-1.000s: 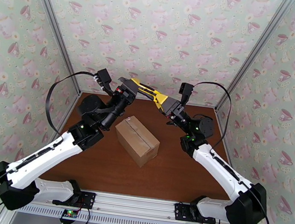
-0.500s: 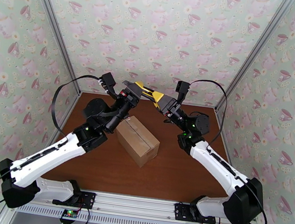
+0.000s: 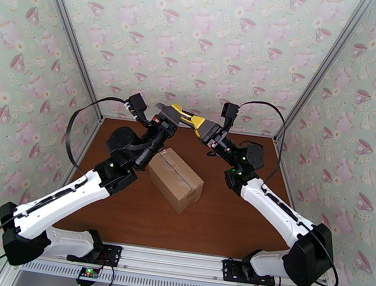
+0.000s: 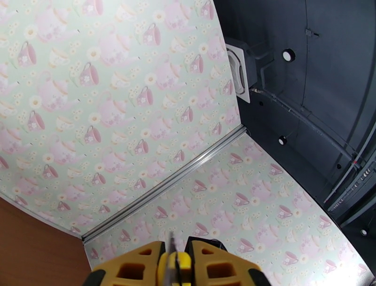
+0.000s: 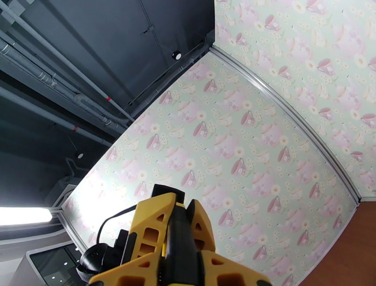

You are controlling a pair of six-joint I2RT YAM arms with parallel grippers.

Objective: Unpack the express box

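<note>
Next, my left gripper lets go of the cutter's thin end and goes to the express box's far end, because it covers that thin end while my right gripper holds the cutter's body.
The express box (image 3: 175,179), a plain brown carton with its flaps closed and a tape strip along the seam, lies on the brown table between the arms. Both grippers are raised above its far side and meet tip to tip. My left gripper (image 3: 171,111) is shut on a yellow and black box cutter (image 3: 188,118). In the left wrist view the cutter's thin end (image 4: 172,256) sits between the yellow fingers (image 4: 136,268). My right gripper (image 3: 197,123) has closed on the cutter's other end. In the right wrist view its black body (image 5: 177,235) lies between the yellow fingers (image 5: 150,226).
The brown table (image 3: 222,222) is walled on three sides by teacup-patterned panels with aluminium corner posts (image 3: 317,74). Black cables loop from both wrist cameras. The arm bases stand on the rail at the near edge (image 3: 173,260).
My right gripper has moved left towards the left gripper and its fingers have closed on the cutter. The left arm shifted slightly right, then held still. The box has not moved.
</note>
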